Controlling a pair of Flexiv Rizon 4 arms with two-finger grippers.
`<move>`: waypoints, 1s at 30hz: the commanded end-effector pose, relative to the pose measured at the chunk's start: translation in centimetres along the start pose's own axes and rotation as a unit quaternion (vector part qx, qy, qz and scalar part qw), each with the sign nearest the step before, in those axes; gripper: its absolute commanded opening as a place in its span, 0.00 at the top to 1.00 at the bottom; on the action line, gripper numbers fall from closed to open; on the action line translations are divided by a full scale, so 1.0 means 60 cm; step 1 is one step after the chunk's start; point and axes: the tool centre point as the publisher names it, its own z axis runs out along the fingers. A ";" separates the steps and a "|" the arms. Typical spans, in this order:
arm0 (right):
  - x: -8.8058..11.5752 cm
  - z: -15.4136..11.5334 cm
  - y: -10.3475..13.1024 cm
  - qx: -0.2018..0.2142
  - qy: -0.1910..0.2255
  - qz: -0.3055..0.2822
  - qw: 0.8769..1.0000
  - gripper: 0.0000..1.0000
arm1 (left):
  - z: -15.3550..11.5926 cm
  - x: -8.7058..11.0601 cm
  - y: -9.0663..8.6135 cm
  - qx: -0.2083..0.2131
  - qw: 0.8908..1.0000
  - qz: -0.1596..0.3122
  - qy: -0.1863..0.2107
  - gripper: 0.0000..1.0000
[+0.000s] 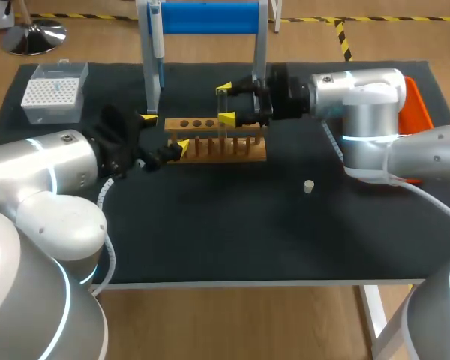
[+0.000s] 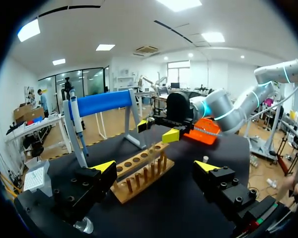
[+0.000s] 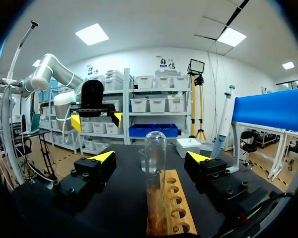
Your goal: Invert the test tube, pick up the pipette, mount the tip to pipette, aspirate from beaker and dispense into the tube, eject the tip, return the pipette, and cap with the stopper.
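Note:
A wooden peg [image 3: 157, 207] can be seen inside the clear test tube [image 3: 156, 163], so the tube will slide free and leave the rack in place when the robot lifts it.
A clear test tube [image 3: 155, 168] stands round end up on the wooden rack [image 1: 217, 142]. My right gripper [image 3: 151, 158] is open around the tube, with a gap on each side. In the head view the right gripper [image 1: 225, 103] hovers over the rack's far middle. My left gripper [image 1: 165, 131] is open at the rack's left end with nothing between its fingers, as the left wrist view also shows: gripper [image 2: 155, 166], rack [image 2: 139, 173]. The pipette [image 1: 157, 30] hangs on the blue stand. A small pale stopper [image 1: 308, 186] lies on the mat right of the rack.
A white tip box [image 1: 54, 91] sits at the back left corner. An orange tray [image 1: 416, 105] lies at the back right behind my right arm. The blue stand's legs [image 1: 151, 82] rise just behind the rack. The black mat [image 1: 232, 225] in front is bare.

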 end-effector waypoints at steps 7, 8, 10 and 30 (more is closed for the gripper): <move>-0.009 0.009 -0.007 -0.005 0.000 0.003 1.000 0.27 | -0.002 -0.002 0.001 0.001 1.000 -0.001 0.003 0.00; -0.009 0.009 -0.007 -0.005 0.000 0.004 1.000 0.31 | -0.002 -0.002 0.001 0.001 1.000 -0.001 0.003 0.00; -0.009 0.009 -0.007 -0.006 -0.001 0.004 1.000 0.35 | -0.002 -0.002 0.001 0.001 1.000 -0.001 0.003 0.00; -0.014 0.011 -0.007 -0.007 -0.008 0.005 1.000 1.00 | -0.002 -0.002 0.001 0.001 1.000 -0.001 0.003 0.00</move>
